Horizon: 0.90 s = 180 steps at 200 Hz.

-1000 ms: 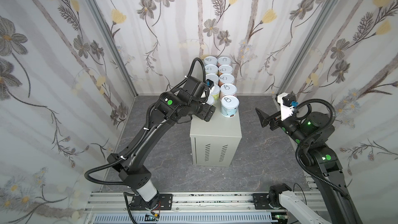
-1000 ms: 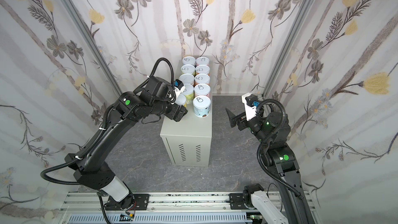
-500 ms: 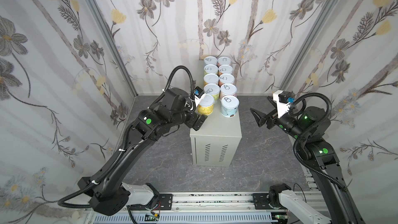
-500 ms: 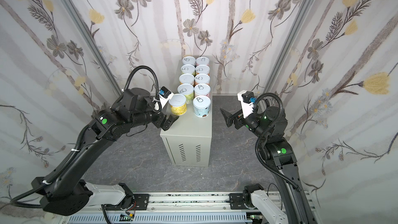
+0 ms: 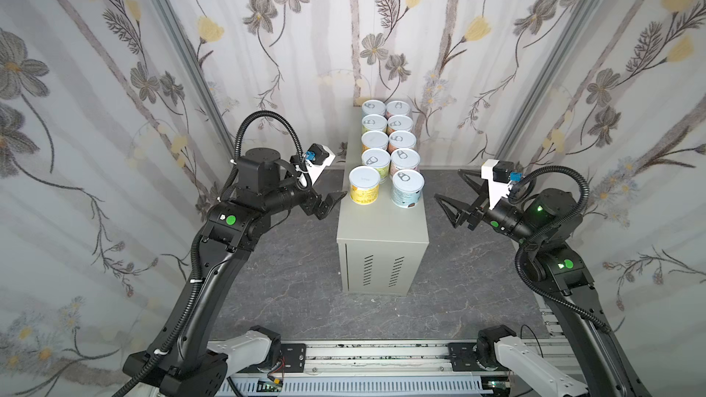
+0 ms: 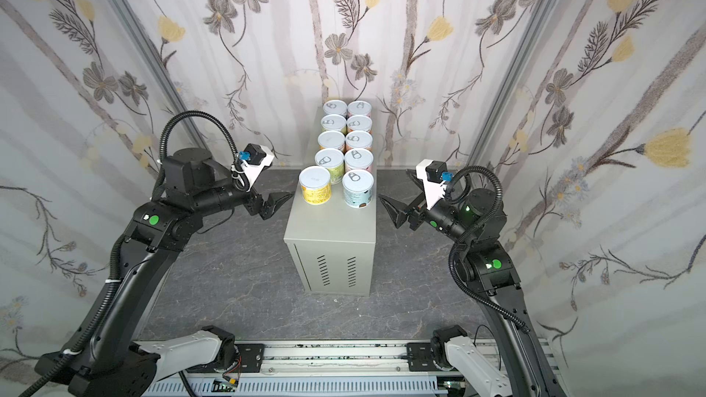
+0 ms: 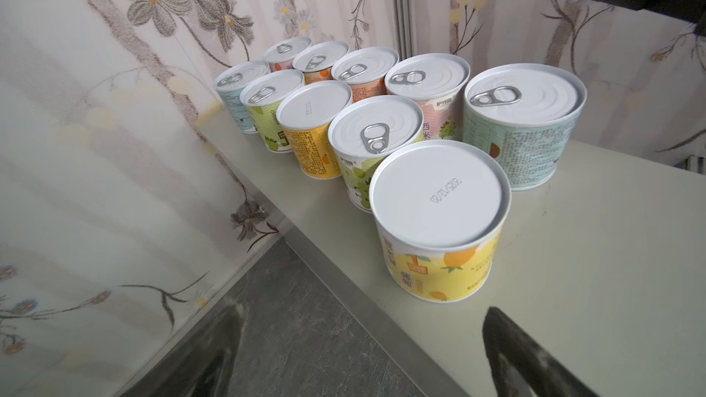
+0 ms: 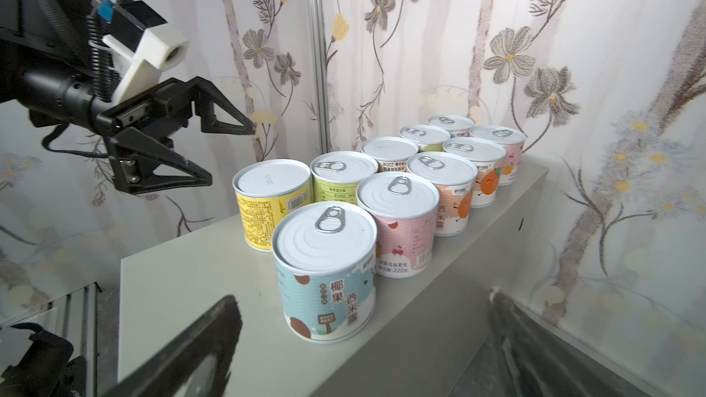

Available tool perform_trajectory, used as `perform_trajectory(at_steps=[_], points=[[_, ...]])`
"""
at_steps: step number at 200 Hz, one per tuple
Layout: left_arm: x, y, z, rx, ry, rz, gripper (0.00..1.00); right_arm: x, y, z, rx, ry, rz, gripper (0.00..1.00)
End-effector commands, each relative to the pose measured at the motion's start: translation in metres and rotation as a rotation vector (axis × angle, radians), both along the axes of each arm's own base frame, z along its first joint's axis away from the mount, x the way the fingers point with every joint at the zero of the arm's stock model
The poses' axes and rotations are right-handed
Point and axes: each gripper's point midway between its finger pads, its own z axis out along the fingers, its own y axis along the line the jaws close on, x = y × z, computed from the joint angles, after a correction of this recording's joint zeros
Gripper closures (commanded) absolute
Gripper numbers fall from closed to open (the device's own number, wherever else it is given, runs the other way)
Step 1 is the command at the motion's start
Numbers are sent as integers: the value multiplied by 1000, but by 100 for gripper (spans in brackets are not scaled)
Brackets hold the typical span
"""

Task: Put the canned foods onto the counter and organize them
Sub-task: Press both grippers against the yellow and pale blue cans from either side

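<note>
The yellow can (image 5: pixel 364 189) stands apart from the pale blue can with a gap (image 5: pixel 386 192) between them, so my left gripper should take hold of the yellow can and slide it up against the pale blue can.
Several canned foods stand in two columns on the counter (image 5: pixel 382 227) (image 6: pixel 330 227), running from its far end. Nearest in the columns are a yellow can (image 5: pixel 365 185) (image 6: pixel 315 185) (image 7: pixel 439 246) with its plain base up, and a pale blue can (image 5: pixel 407 188) (image 6: pixel 358 188) (image 8: pixel 324 280) beside it. My left gripper (image 5: pixel 333 204) (image 6: pixel 277 205) (image 7: pixel 363 357) (image 8: pixel 232 155) hangs open and empty just off the counter's left edge, level with the yellow can. My right gripper (image 5: pixel 447 184) (image 6: pixel 393 184) (image 8: pixel 363 357) is open and empty off the right edge, facing the pale blue can.
The near end of the counter top (image 7: pixel 592 280) (image 8: pixel 191 280) is bare. Dark marbled floor (image 5: pixel 298 261) surrounds the counter. Floral walls (image 5: pixel 267 51) close in on three sides, and a metal rail (image 5: pixel 363 357) runs along the front.
My left gripper has let go of the yellow can at the near end of the left column and pulled back to the left. My right gripper has shifted slightly toward the counter.
</note>
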Motion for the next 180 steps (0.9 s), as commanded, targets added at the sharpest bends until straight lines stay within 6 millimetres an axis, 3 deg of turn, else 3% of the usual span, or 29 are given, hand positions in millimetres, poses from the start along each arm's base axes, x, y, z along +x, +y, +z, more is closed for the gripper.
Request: perform_trajectory(at_steps=[1, 46, 78, 180], points=[[-11, -17, 17, -46, -81, -191, 3, -5, 12, 8, 4, -50, 46, 0], [-25, -26, 21, -106, -78, -354, 5, 2, 37, -5, -60, -37, 67, 0], [-15, -35, 5, -115, -23, -402, 7, 12, 45, -11, -87, -34, 59, 0], [0, -44, -12, -131, 49, -443, 20, 26, 54, -22, -117, -12, 55, 9]])
